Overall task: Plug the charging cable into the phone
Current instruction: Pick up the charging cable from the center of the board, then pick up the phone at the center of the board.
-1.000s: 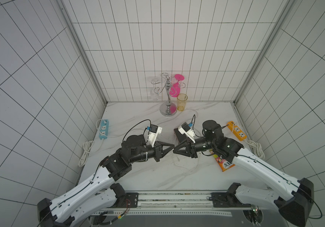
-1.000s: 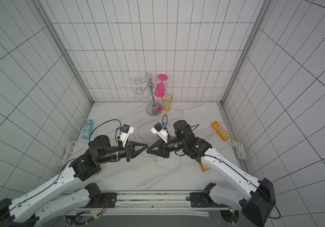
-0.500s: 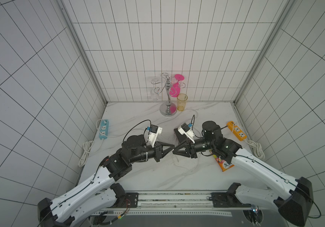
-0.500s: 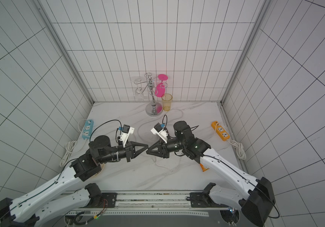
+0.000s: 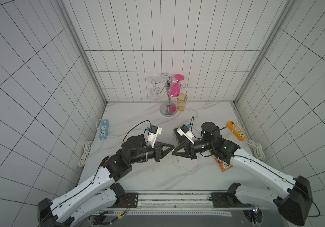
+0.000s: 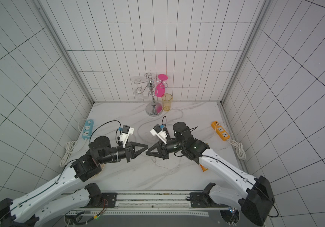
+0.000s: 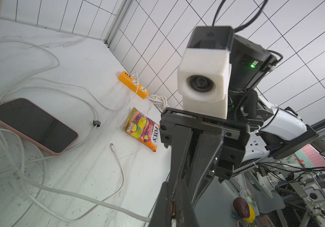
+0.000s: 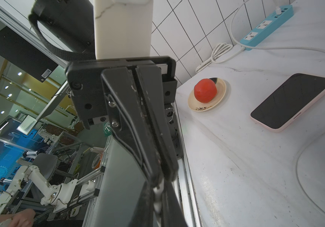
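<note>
I should lift the phone [image 8: 292, 101] toward the cable with my left gripper, because the phone is lying flat next to the plate, away from the cable in my right gripper [image 8: 157, 196].
The phone [image 7: 31, 125], dark screen up in a pink case, lies flat on the marble table [image 5: 138, 176]; a second phone shows in the right wrist view [image 8: 291, 102]. Loops of white charging cable [image 7: 63, 192] lie around it, and a loose connector end [image 7: 112, 146] rests near the phone's short edge. My left gripper [image 5: 173, 147] and right gripper [image 5: 172, 153] meet tip to tip above the table's middle. The left gripper [image 7: 172, 188] is shut where the cable runs into its jaws. The right gripper [image 8: 160, 186] is shut on a white piece of the cable.
A blue power strip [image 5: 103, 129] lies at the left wall and an orange one [image 5: 236, 133] at the right. A candy bag [image 7: 143, 127] lies by the right arm. A plate with a tomato [image 8: 207, 94] sits near the front left. A glass rack [image 5: 167, 96] and yellow cup [image 5: 182, 101] stand at the back.
The right gripper's jaws have stayed shut at the left gripper's tip. Both arms have stayed almost in place, tips still touching.
</note>
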`<action>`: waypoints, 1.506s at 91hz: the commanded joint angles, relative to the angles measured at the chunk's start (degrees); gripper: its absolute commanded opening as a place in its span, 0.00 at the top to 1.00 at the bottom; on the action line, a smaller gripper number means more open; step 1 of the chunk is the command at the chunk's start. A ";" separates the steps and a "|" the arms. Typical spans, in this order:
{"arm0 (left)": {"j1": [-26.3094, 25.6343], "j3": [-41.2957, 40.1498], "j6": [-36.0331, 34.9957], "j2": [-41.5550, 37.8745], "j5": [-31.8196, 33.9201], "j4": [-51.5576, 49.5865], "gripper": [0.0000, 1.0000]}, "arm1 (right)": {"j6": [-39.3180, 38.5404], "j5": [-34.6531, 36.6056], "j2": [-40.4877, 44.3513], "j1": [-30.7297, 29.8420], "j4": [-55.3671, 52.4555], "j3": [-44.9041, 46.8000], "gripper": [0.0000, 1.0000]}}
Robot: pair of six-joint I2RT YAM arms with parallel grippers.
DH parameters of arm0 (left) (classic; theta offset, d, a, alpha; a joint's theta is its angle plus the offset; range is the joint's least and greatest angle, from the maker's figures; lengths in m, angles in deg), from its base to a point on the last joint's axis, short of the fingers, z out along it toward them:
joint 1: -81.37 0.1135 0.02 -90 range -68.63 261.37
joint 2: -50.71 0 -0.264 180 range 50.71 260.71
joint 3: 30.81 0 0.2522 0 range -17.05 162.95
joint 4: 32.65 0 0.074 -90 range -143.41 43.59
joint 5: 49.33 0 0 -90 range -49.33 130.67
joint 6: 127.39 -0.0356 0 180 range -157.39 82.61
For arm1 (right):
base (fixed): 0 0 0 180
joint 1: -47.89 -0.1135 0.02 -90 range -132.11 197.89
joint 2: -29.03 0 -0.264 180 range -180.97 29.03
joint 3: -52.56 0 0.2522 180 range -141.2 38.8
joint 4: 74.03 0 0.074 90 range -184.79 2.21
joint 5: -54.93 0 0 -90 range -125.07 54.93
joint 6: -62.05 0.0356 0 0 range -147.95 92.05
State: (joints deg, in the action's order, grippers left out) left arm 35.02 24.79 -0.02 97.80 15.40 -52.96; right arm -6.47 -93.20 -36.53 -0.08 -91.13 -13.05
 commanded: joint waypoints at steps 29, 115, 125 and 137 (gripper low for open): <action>1.14 8.77 10.24 -2.16 41.50 -24.07 0.01 | 0.27 1.83 0.43 1.76 1.30 2.59 1.00; 28.29 28.89 5.71 51.90 33.42 -46.80 0.02 | -0.91 4.90 -0.20 2.17 -3.60 1.98 1.00; 28.59 28.36 4.96 53.93 31.02 -44.63 0.02 | -1.02 5.16 -0.25 2.17 -3.71 1.87 1.00; 28.66 28.53 4.20 56.59 30.46 -43.45 0.02 | -1.05 4.98 -0.31 2.17 -4.07 1.76 1.00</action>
State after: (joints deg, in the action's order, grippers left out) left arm 63.52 51.96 5.88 152.33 47.53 -99.03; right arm -6.71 -88.30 -36.55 1.78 -94.56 -10.15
